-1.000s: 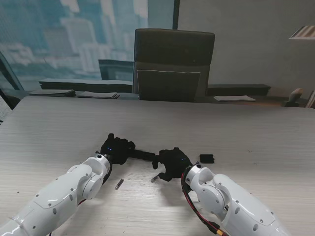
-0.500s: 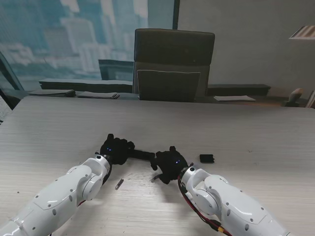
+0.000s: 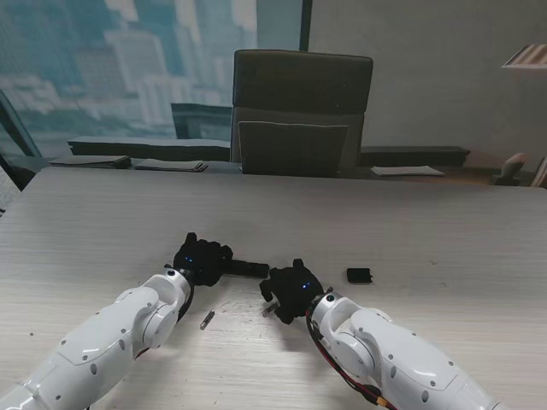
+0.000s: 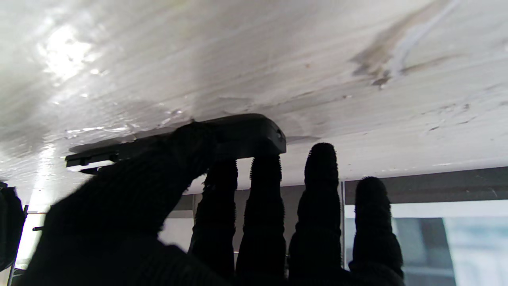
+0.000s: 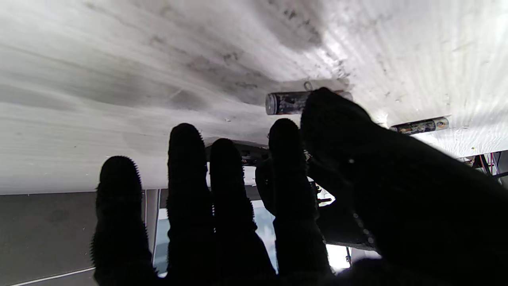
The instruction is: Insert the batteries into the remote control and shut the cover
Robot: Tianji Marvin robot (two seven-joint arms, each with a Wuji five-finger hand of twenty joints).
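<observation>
The thumb [image 5: 328, 107] rests off-centre on the silver battery, so I expect the battery's loose end [image 5: 275, 104] to stick out when the robot pushes the battery into the remote control.
My left hand [image 3: 203, 259] is shut on the black remote control [image 3: 249, 269], which lies flat on the table and sticks out to the right. In the left wrist view the thumb and fingers of that hand [image 4: 158, 206] clamp the remote [image 4: 246, 133] from both sides. My right hand [image 3: 292, 290] hovers low just right of the remote's end, fingers spread. One battery [image 5: 283, 103] lies on the table at its thumb tip, also visible as a battery [image 3: 269, 310] beside the hand. A second battery [image 3: 207, 320] lies nearer to me. The black cover [image 3: 359, 275] lies to the right.
The pale wooden table [image 3: 427, 222] stretches far beyond the hands. A dark office chair [image 3: 301, 111] stands behind the far edge. Papers [image 3: 407, 171] and dark items lie on a ledge behind the table.
My right hand has slid left toward the remote's end and the nearby battery. The left hand and the remote have stayed put.
</observation>
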